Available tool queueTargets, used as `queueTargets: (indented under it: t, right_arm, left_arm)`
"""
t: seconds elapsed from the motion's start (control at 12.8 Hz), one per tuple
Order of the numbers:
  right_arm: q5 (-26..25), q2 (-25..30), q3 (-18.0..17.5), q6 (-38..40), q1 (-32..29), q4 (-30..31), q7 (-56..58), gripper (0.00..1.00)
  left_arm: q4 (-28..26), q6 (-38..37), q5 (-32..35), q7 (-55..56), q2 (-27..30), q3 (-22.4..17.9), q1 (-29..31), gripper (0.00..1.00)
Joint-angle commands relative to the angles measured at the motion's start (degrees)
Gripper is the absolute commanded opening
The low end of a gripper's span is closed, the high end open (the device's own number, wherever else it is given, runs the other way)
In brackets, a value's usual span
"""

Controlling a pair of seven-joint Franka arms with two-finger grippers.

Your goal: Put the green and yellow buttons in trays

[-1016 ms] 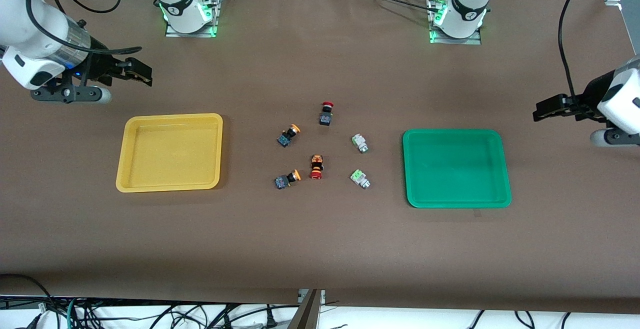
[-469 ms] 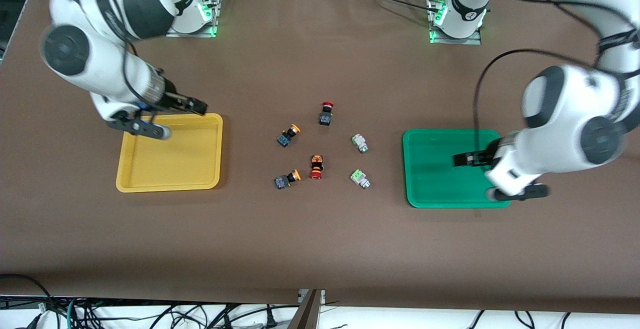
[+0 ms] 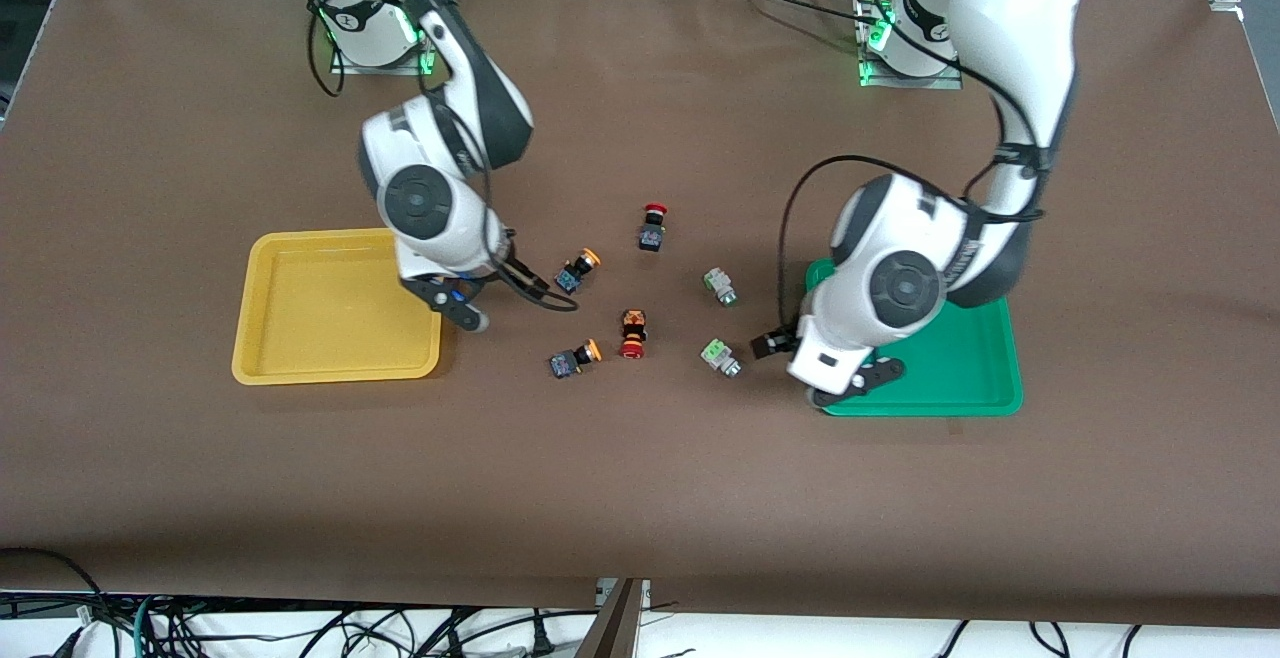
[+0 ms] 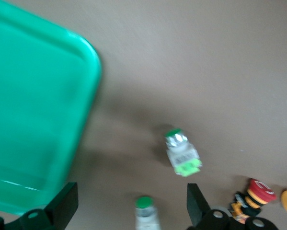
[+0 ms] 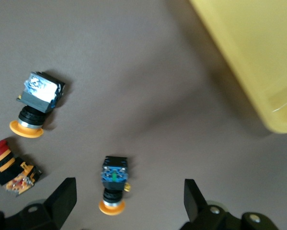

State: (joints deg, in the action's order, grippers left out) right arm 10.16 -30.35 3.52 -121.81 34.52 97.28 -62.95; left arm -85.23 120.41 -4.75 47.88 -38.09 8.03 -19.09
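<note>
My left gripper should keep moving down toward the button's white body (image 3: 716,280) until its open fingers, which face the nearer green button's narrow sides (image 4: 147,214), straddle it, and then close.
Two green buttons (image 3: 718,285) (image 3: 720,356) and two yellow-capped buttons (image 3: 577,270) (image 3: 573,358) lie on the table between the yellow tray (image 3: 340,303) and the green tray (image 3: 960,358). Both trays hold no buttons. My right gripper (image 3: 525,283) is open over the table beside the farther yellow button, which lies between its jaws in the right wrist view (image 5: 113,184). My left gripper (image 3: 765,343) is open, between the green tray and the green buttons. In the left wrist view one green button (image 4: 145,215) lies between its jaws, the other green button (image 4: 182,153) a little off.
Two red-capped black switches (image 3: 652,226) (image 3: 632,333) lie among the buttons; one shows in the left wrist view (image 4: 258,191) and in the right wrist view (image 5: 9,167). The green tray's corner (image 4: 33,120) and the yellow tray's corner (image 5: 258,57) are close to the grippers.
Both arms have swung in from the table's ends, across their trays, to the buttons in the middle. The buttons and trays have not moved.
</note>
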Motion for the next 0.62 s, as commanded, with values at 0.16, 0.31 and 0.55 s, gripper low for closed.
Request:
queueTargets:
  t: [0.16,0.31,0.55]
  right_arm:
    - [6.8,-6.8,0.3,-8.1,3.3,-0.9,-4.2,0.99]
    - [6.8,-8.4,0.3,-9.6,4.1,-0.7,-4.4,0.99]
    - [6.9,-8.9,-0.2,-12.9,4.4,3.4,-4.3,0.97]
  left_arm:
    - [-15.5,13.8,8.6,12.1,1.7,5.8,-0.2,1.00]
    - [-17.9,14.7,13.3,20.5,1.7,9.3,0.0,1.00]
    - [-18.0,14.7,13.6,23.2,1.5,10.6,-0.1,0.71]
